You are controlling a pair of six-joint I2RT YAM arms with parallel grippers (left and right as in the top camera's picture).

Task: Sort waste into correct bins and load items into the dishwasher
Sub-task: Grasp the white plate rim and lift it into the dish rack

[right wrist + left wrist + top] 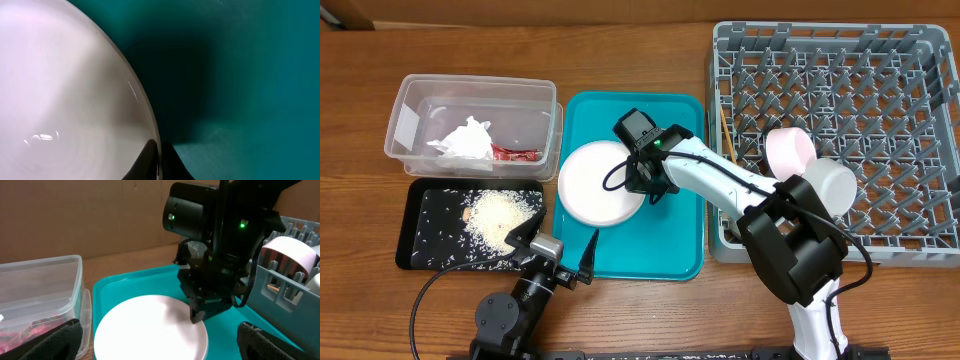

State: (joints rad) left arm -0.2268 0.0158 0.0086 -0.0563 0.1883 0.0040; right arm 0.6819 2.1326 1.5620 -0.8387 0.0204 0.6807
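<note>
The grey rack's slots point(857, 100) beyond the pink bowl are empty and my right gripper pinches the plate's rim point(156, 131), so I should keep carrying until the plate rests there.
The white plate point(597, 183) lies on the teal tray point(670, 240). My right gripper point(645, 190) is shut on the plate's right rim; in the right wrist view the two fingertips point(159, 162) pinch the plate point(65, 100) edge. It also shows in the left wrist view point(200, 312) on the plate point(145, 330). My left gripper point(565, 262) is open and empty at the tray's front left corner. The pink bowl point(788, 150), white cup point(830, 185) and a chopstick point(727, 135) sit in the grey rack point(910, 60). The napkin point(463, 140) and red wrapper point(515, 154) lie in the clear tub point(410, 100). Rice point(500, 215) lies on the black tray point(415, 235).
The dishwasher rack fills the right side of the table. The clear tub and black tray stand at the left, close to the teal tray's left edge. The grey metal bowl is not visible.
</note>
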